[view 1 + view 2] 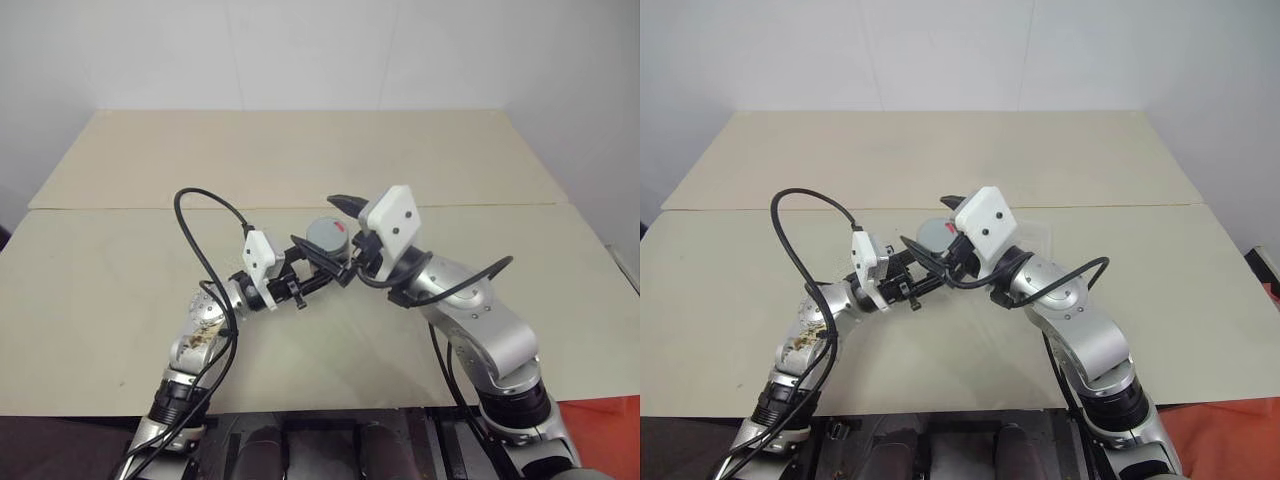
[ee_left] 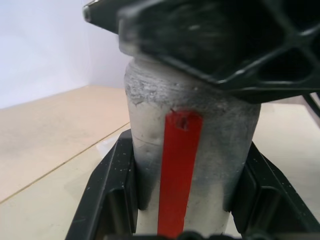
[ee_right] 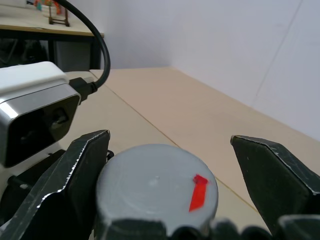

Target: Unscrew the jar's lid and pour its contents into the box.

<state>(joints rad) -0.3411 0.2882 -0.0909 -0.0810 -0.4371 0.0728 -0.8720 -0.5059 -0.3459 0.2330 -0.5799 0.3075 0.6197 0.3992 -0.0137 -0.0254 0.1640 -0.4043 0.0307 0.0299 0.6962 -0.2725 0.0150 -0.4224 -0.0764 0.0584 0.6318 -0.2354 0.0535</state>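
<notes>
My gripper will bring the grey lid (image 1: 328,233) off the jar in one piece when it turns and lifts the lid, because the lid has an even, round edge (image 3: 156,145).
My left gripper (image 2: 187,192) is shut on the jar (image 2: 190,150), a silvery cylinder with a red stripe down its side, held upright above the table's middle. The grey lid (image 3: 155,190), marked with a small red arrow, sits on top of the jar (image 1: 328,236). My right gripper (image 3: 169,141) is open and straddles the lid from above. One black finger (image 3: 82,170) is close against the lid's edge and the other (image 3: 270,175) stands well apart. The clear box (image 1: 1038,236) lies on the table just behind the right gripper, partly hidden.
The beige table (image 1: 300,150) is made of two boards with a seam (image 1: 150,208) across the middle. A black cable (image 1: 200,240) loops up from my left arm. A white wall stands behind the table's far edge.
</notes>
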